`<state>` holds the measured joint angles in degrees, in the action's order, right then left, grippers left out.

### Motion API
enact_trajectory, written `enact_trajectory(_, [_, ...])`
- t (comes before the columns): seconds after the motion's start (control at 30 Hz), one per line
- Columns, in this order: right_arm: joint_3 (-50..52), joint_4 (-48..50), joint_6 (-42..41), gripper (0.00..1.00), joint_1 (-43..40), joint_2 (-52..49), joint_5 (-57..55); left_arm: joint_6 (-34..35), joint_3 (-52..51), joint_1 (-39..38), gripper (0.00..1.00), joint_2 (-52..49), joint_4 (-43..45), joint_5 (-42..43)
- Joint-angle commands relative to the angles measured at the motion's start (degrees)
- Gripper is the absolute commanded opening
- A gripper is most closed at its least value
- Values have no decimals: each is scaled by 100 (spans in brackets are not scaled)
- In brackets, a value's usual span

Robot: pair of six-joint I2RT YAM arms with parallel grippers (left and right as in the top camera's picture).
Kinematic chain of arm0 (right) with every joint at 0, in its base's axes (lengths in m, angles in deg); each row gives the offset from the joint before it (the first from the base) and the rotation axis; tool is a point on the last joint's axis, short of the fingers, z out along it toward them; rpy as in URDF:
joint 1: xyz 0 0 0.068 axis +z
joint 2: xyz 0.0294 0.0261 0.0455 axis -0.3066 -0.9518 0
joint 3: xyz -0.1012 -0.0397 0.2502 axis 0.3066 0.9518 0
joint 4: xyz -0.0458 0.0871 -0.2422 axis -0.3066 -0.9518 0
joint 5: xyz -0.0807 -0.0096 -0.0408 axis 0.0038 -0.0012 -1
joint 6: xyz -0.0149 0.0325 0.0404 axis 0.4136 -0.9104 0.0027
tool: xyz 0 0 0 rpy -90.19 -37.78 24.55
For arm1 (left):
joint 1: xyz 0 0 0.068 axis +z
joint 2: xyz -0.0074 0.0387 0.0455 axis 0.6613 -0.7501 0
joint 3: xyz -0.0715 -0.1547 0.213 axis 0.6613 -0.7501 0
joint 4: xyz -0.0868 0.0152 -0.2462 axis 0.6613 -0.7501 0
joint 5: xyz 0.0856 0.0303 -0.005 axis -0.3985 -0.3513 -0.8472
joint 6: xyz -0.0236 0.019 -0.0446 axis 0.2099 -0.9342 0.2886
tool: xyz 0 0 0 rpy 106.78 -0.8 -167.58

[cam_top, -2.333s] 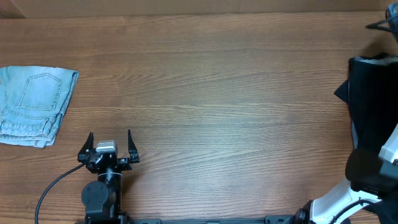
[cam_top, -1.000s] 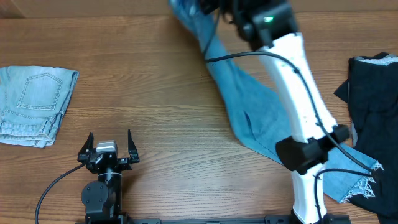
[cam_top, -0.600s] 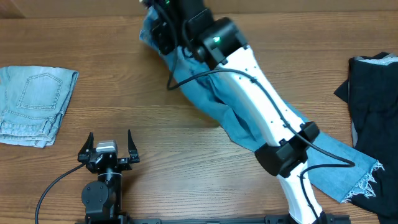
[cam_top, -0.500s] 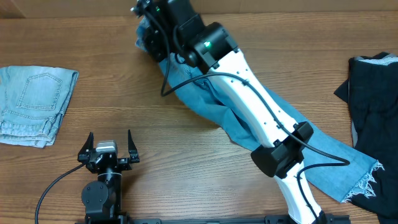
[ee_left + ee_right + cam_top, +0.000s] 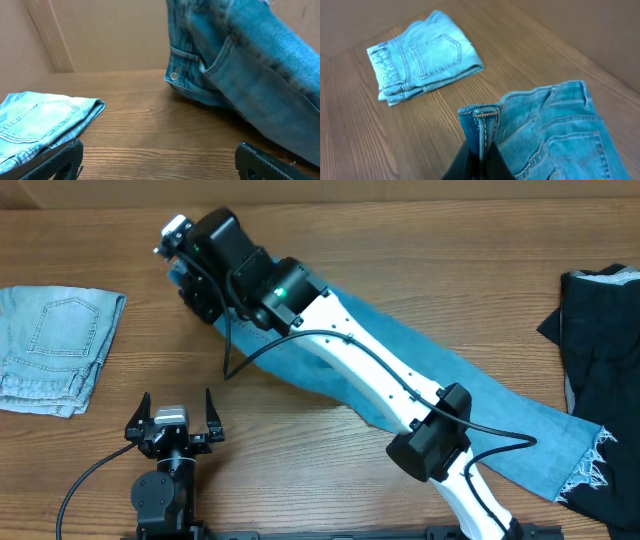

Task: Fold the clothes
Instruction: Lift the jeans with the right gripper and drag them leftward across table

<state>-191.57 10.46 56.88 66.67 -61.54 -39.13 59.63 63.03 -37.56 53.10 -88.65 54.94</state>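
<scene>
The medium-blue jeans trail straight to their frayed hem (image 5: 588, 465), so my right gripper should keep pulling their waistband toward the light-blue jeans and let go over open wood (image 5: 150, 332).
The medium-blue jeans (image 5: 470, 395) lie stretched across the table from the far left of centre to the front right, with a frayed hem at the right. My right gripper (image 5: 481, 156) is shut on the waistband of the jeans (image 5: 555, 135) and holds that end above the table at the far left of centre (image 5: 190, 265). In the left wrist view the jeans (image 5: 240, 65) hang ahead and to the right, a waist button showing. My left gripper (image 5: 160, 162) is open and empty near the front edge (image 5: 177, 418).
A folded pair of paler light-blue jeans (image 5: 55, 345) lies at the left edge; it also shows in the right wrist view (image 5: 420, 57) and the left wrist view (image 5: 40, 120). A black garment (image 5: 600, 350) lies at the right edge.
My right arm has swung in from the right and dragged the jeans leftward across the table. The waistband end is now further left. The left arm has not moved.
</scene>
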Motion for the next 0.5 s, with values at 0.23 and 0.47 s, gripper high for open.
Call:
enact_trajectory(0.23, [170, 754, -28, 4, 214, 15, 313, -107, -17, 26, 100, 44, 13, 28])
enact_trajectory(0.47, [170, 820, -28, 15, 267, 13, 315, -107, -17, 26, 100, 44, 13, 28])
